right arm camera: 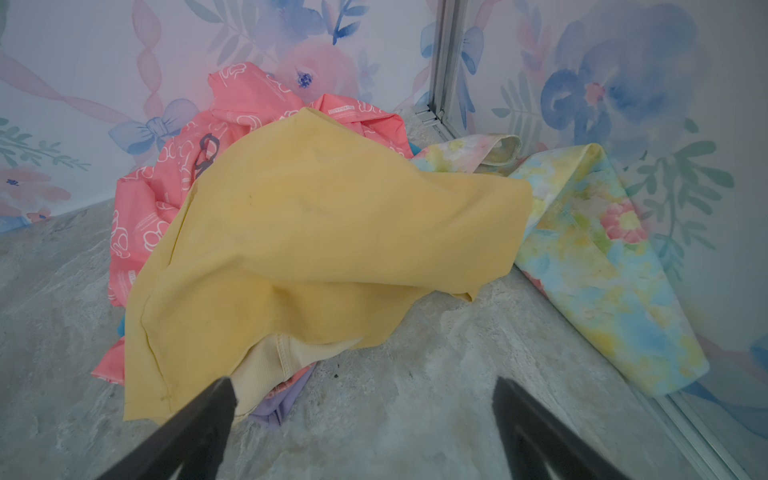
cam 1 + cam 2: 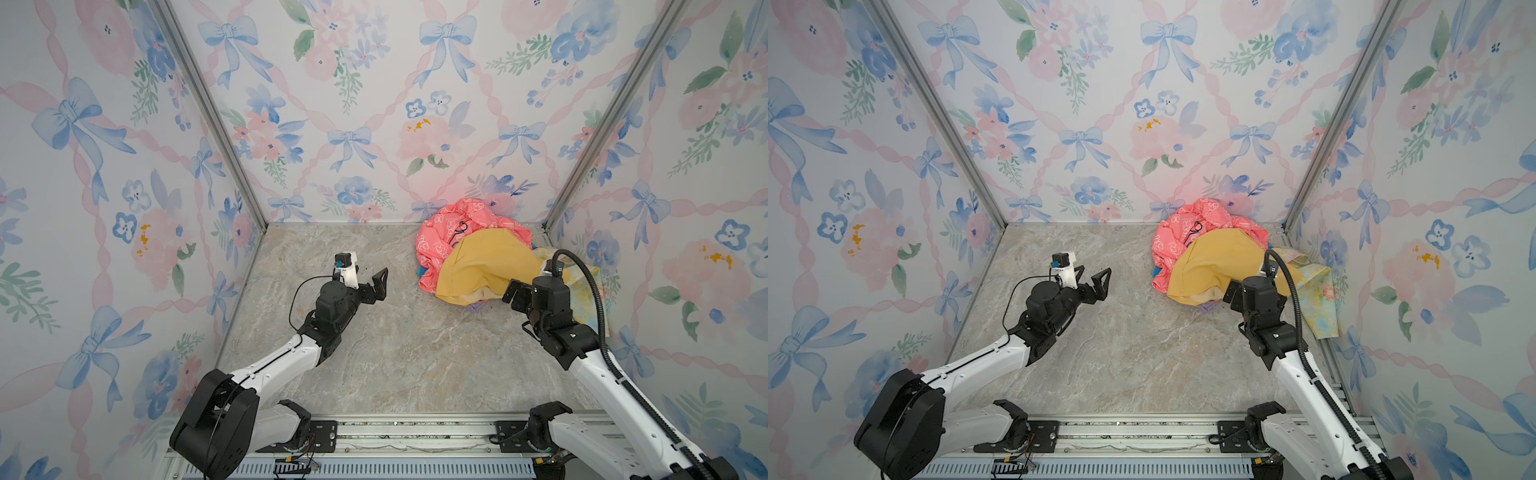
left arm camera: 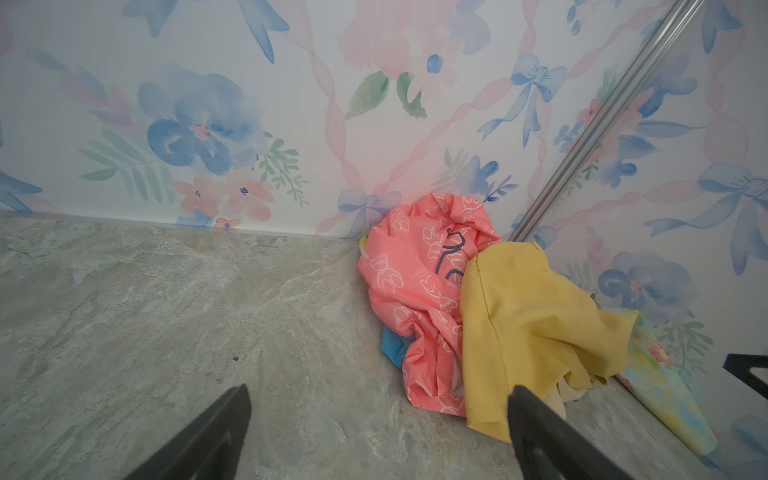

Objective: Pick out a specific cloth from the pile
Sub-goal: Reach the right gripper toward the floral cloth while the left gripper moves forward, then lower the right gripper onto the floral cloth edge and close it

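Note:
My right gripper is to reach past the mustard-yellow cloth's end (image 1: 489, 220), because that end covers part of the flowered cloth. It should then pinch the flowered cloth's fold (image 1: 464, 153) near the corner post.
The pile (image 2: 469, 257) (image 2: 1204, 262) lies in the far right corner, a coral-pink printed cloth (image 1: 149, 208) under a mustard-yellow one (image 1: 316, 232), with blue and lilac bits at its edges. The cloth (image 2: 1318, 295) (image 1: 602, 266) (image 3: 665, 390), pastel yellow, green and blue with pink flowers, trails along the right wall. Its far end is tucked behind the mustard cloth. My right gripper (image 1: 363, 384) (image 2: 515, 293) is open at the pile's near edge, holding nothing. My left gripper (image 3: 379, 392) (image 2: 372, 278) is open and empty over bare floor, left of the pile.
Flowered walls close in the left, back and right sides, with metal corner posts (image 2: 582, 183) (image 2: 216, 124). A metal rail (image 2: 395, 436) runs along the front edge. The marble-look floor (image 2: 395, 340) is bare between the arms.

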Robot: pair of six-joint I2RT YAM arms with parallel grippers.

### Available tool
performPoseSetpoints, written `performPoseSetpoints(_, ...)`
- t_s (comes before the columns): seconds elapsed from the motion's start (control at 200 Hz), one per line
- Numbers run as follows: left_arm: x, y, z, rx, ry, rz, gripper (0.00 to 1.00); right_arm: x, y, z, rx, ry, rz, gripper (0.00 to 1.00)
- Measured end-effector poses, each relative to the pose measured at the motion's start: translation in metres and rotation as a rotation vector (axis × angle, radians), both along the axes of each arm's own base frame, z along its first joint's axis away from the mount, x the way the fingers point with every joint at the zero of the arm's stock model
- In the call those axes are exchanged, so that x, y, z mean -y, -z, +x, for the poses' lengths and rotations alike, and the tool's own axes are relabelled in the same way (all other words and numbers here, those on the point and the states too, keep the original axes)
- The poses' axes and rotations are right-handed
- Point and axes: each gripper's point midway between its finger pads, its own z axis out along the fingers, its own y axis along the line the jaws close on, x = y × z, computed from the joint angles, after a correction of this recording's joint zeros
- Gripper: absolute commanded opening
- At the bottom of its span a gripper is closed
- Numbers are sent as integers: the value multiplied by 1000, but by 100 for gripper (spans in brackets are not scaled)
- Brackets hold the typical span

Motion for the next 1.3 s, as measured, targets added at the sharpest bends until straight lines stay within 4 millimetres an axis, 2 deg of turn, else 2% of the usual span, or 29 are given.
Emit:
performPoseSetpoints(0.145, 21, 4, -7, -15, 64, 6, 98, 4, 11, -9, -71, 17, 55, 96)
performPoseSetpoints(0.265, 35, 7, -11, -25, 105, 11, 98, 22, 17, -10, -123, 86, 108, 95)
performPoseSetpoints(0.35, 45, 10, -16, -34, 132, 20, 98, 34, 11, -3, -134, 133, 131, 95)
performPoseSetpoints(0.475, 61, 12, -27, -42, 184, 37, 98, 51, -8, 23, -127, 188, 152, 94)
performPoseSetpoints(0.585, 76, 11, -38, -39, 235, 55, 98, 72, -28, 56, -114, 238, 167, 94)
performPoseSetpoints(0.715, 96, 10, -54, -22, 302, 98, 98, 100, -36, 90, -110, 284, 200, 93)
performPoseSetpoints(0.92, 123, 12, -80, 6, 435, 189, 98, 143, -17, 125, -167, 337, 226, 92)
performPoseSetpoints(1.06, 130, -5, -94, 57, 525, 189, 98, 172, 4, 147, -220, 366, 241, 91)
performPoseSetpoints(1.185, 132, -18, -103, 97, 575, 183, 98, 187, 19, 167, -263, 377, 242, 90)
performPoseSetpoints(1.3, 134, -22, -106, 108, 596, 185, 98, 191, 32, 188, -297, 364, 234, 90)
